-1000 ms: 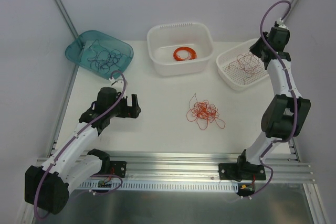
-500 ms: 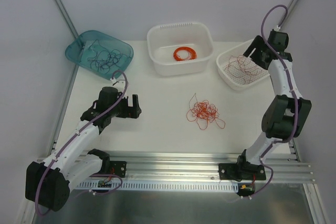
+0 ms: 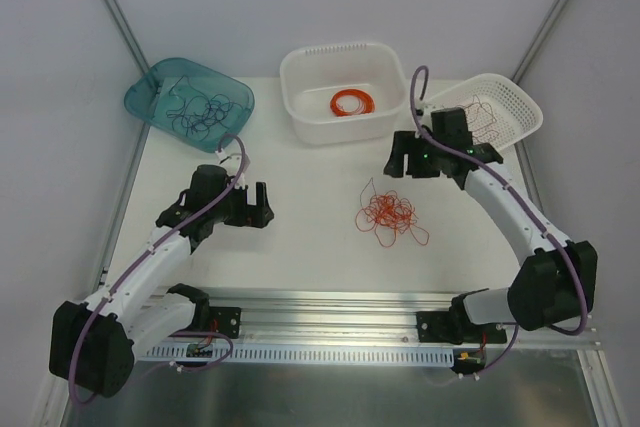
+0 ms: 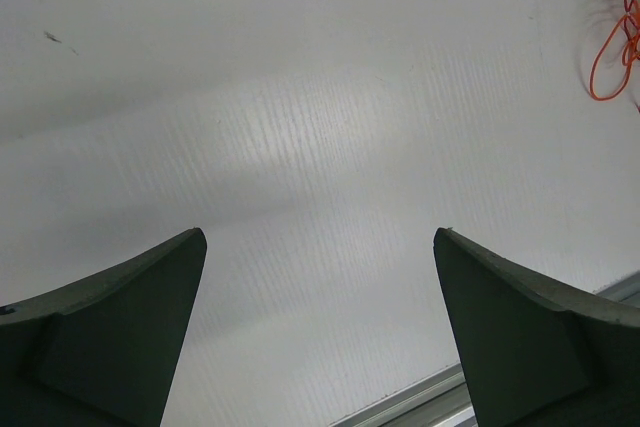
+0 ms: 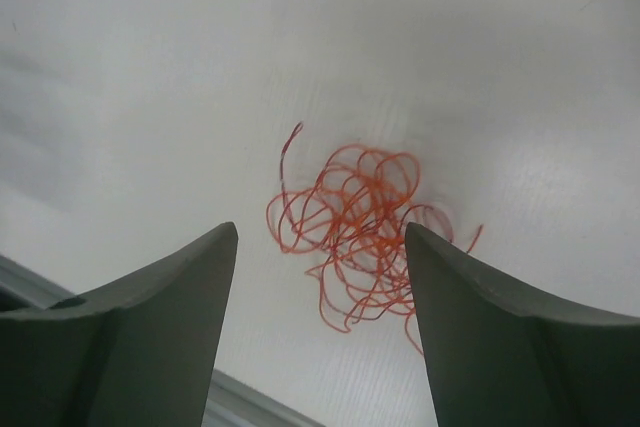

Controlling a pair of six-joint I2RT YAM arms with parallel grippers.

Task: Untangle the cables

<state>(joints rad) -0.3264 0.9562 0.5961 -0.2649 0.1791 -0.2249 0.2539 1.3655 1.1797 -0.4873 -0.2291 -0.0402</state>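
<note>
The tangle of orange-red cables (image 3: 390, 214) will drag along in a heap when the robot pulls the cable's loose end (image 3: 371, 183), because that end runs straight into crossing loops.
A loose tangle of orange-red cables (image 3: 390, 215) lies on the white table right of centre. My right gripper (image 3: 408, 162) hovers just behind it, open and holding nothing. In the right wrist view the tangle (image 5: 360, 227) lies on the table beyond the spread fingers of that gripper (image 5: 320, 229). Dark red cables (image 3: 482, 115) lie in the white basket (image 3: 520, 97) at the back right. Black cables (image 3: 200, 112) lie in the teal tray (image 3: 150, 92). My left gripper (image 3: 262, 207) is wide open over bare table, left of centre; its wrist view (image 4: 320, 232) shows only an orange strand (image 4: 610, 57) at the far right.
A white basket (image 3: 300, 77) at the back centre holds a neatly wound orange coil (image 3: 352, 102). An aluminium rail (image 3: 330, 307) runs along the table's near edge. Slanted frame posts stand at both back corners.
My right arm swung from over the back-right basket to the table's middle, and its jaws opened. The basket has stayed where it was. The left arm barely moved.
</note>
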